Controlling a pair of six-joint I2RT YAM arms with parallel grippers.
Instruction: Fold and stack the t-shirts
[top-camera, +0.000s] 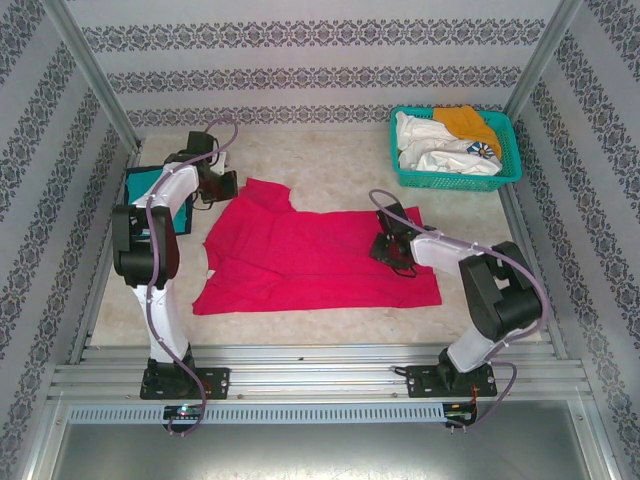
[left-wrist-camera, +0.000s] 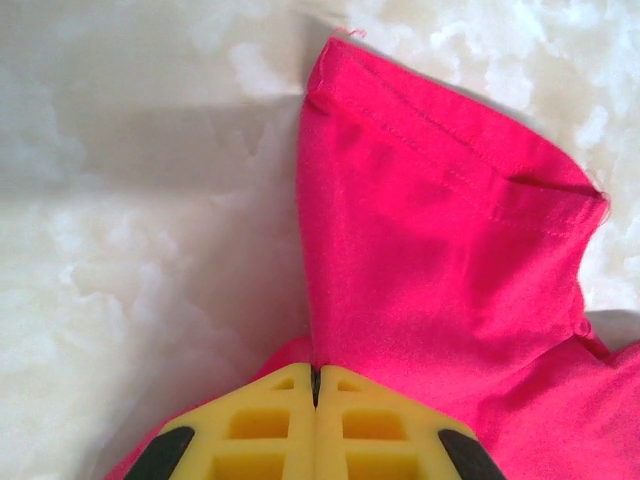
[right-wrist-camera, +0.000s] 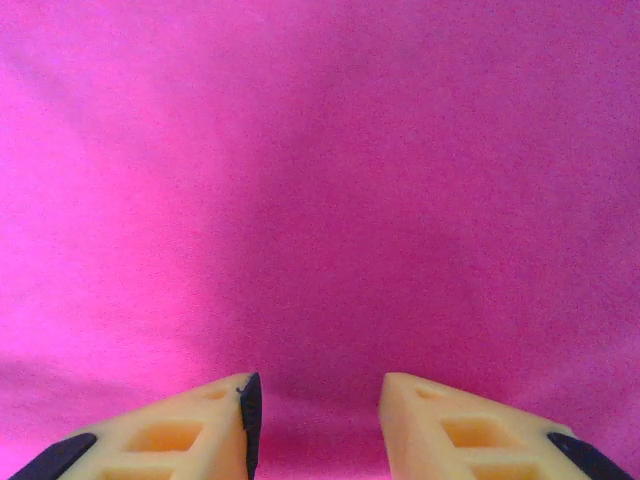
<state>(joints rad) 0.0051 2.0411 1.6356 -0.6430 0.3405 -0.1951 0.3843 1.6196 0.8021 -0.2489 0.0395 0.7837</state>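
The robot's right gripper is over flat cloth inside the pink-red t-shirt's edge (top-camera: 368, 247), so it should go to the t-shirt's far corner (top-camera: 417, 213) near the basket and pinch that corner before folding.
A bright pink-red t-shirt (top-camera: 300, 255) lies spread across the middle of the table. My left gripper (top-camera: 220, 186) is at the shirt's far left corner; in the left wrist view its yellow jaws (left-wrist-camera: 316, 372) are pressed together on a pinch of the pink cloth (left-wrist-camera: 430, 250), whose hemmed sleeve points away. My right gripper (top-camera: 386, 247) sits low over the shirt's right part, its fingers (right-wrist-camera: 318, 385) apart with pink cloth (right-wrist-camera: 330, 200) beneath and nothing gripped between them. A teal flat rectangle with dark edging (top-camera: 136, 192) lies at the left, partly under the left arm.
A teal mesh basket (top-camera: 505, 165) stands at the back right, holding white (top-camera: 425, 150) and orange (top-camera: 465, 122) t-shirts. Patterned walls and metal posts close in the table on three sides. Bare marbled tabletop (left-wrist-camera: 130, 250) lies left of the sleeve.
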